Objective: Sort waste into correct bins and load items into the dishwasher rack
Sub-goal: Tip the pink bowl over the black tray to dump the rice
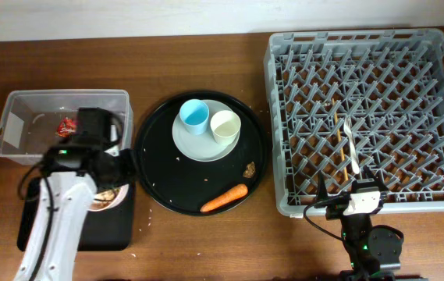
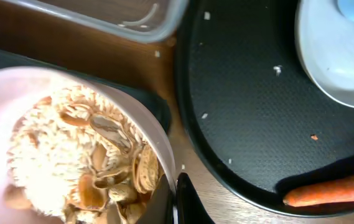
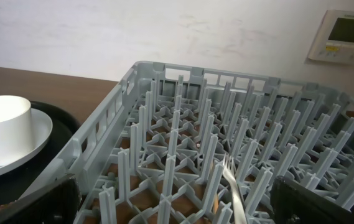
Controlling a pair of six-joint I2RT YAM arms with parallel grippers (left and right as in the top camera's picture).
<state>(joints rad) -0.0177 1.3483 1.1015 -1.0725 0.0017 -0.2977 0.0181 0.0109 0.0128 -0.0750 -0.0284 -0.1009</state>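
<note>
White rice and peanut shells (image 2: pixel 96 155) fill the upright bowl, so my left gripper should turn it over, emptying it into the shallow black tray (image 1: pixel 106 232) before I load the rack.
My left gripper (image 1: pixel 117 184) is shut on the rim of the pinkish-white bowl (image 1: pixel 106 198), above the shallow black tray (image 1: pixel 104 228). In the left wrist view the fingers (image 2: pixel 175 200) pinch the bowl's rim (image 2: pixel 2 93), and white rice and peanut shells fill the bowl. A red wrapper (image 1: pixel 67 125) lies in the clear tub (image 1: pixel 19 101). The blue cup (image 1: pixel 193 115) and cream cup (image 1: pixel 225 126) stand on the grey plate (image 1: pixel 198 147). The carrot (image 1: pixel 224 199) and a brown scrap (image 1: pixel 249 168) lie nearby. My right gripper (image 1: pixel 350 187) (image 3: pixel 183 208) is open and empty at the front edge of the dishwasher rack (image 1: pixel 354 37).
The plate, carrot and scrap rest on a large round black tray (image 1: pixel 167 172) between the bins and the rack. A fork (image 1: pixel 351 148) (image 3: pixel 232 186) and a thin stick (image 1: pixel 336 140) lie in the rack. Crumbs dot the round tray.
</note>
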